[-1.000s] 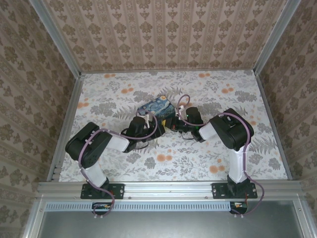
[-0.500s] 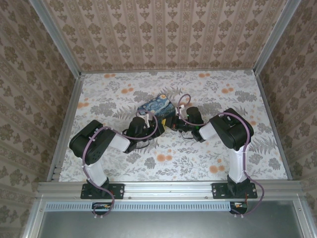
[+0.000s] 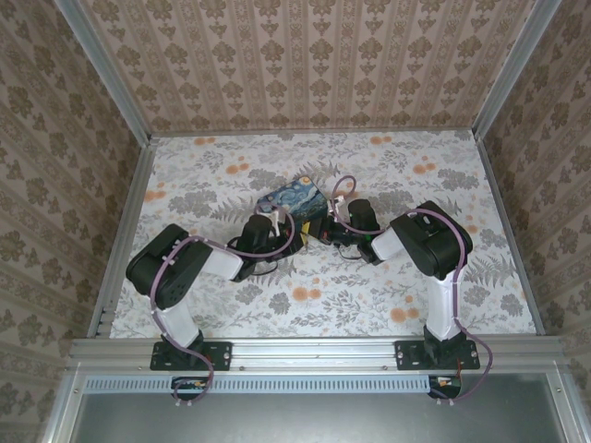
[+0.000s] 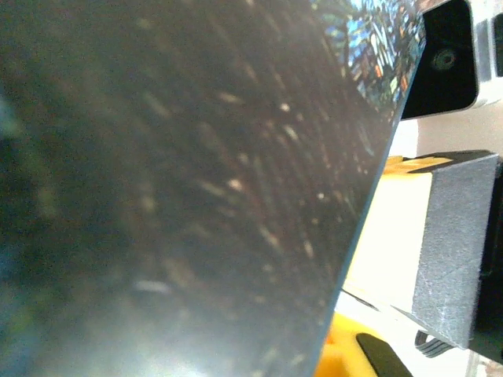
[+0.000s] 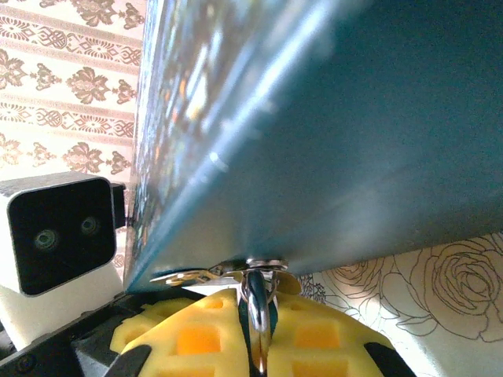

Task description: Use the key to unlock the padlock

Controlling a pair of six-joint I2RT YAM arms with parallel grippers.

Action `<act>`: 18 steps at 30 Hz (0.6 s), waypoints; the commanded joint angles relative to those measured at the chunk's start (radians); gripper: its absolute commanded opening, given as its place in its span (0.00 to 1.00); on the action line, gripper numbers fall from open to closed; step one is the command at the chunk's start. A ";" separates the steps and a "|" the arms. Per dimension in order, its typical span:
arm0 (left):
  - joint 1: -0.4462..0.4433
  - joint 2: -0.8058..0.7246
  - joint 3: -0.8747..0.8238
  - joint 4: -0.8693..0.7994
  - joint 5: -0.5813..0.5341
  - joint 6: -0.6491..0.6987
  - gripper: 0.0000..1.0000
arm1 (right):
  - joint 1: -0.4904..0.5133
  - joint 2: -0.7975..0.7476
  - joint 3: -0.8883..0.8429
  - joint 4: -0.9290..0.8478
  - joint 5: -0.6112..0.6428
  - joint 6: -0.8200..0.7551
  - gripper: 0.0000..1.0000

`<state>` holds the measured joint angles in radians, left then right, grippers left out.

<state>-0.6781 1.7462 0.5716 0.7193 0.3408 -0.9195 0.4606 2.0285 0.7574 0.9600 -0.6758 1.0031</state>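
Observation:
My right gripper should open because the painted box slants over the padlock it is holding. My left gripper should steady the box next, and then I should take hold of the padlock's body again.
The painted box lies mid-table between both arms. My left gripper is at its near corner, at the padlock's key. In the left wrist view the box's dark painted face is pressed close, and one yellow pad shows at its edge. My right gripper is shut on the padlock's silver shackle, which stands upright between the yellow pads. The padlock shackle's top meets a round silver fitting on the box's teal side. The padlock's dark body is hidden.
Both arms bend inward over the floral table, their wrists almost touching near the box. Patterned walls enclose the back and sides. The metal rail runs along the near edge.
My left gripper has turned a little, and the left arm's elbow shifted slightly. The right arm and the key have not moved.

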 commanded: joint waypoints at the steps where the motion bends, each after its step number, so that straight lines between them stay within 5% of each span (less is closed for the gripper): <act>1: -0.029 -0.076 0.080 -0.176 -0.061 0.108 0.00 | 0.018 0.015 0.007 -0.021 -0.075 0.006 0.00; 7: -0.162 -0.122 0.283 -0.652 -0.313 0.363 0.00 | 0.018 0.010 0.011 -0.054 -0.053 0.004 0.00; 13: -0.160 -0.122 0.272 -0.641 -0.310 0.335 0.00 | 0.016 0.010 0.013 -0.079 -0.046 -0.013 0.00; 18: -0.126 -0.192 0.214 -0.568 -0.244 0.264 0.46 | 0.009 0.006 0.013 -0.149 -0.036 -0.075 0.00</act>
<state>-0.8215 1.6325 0.8013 0.0971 0.0574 -0.6304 0.4656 2.0285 0.7723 0.9112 -0.7036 0.9855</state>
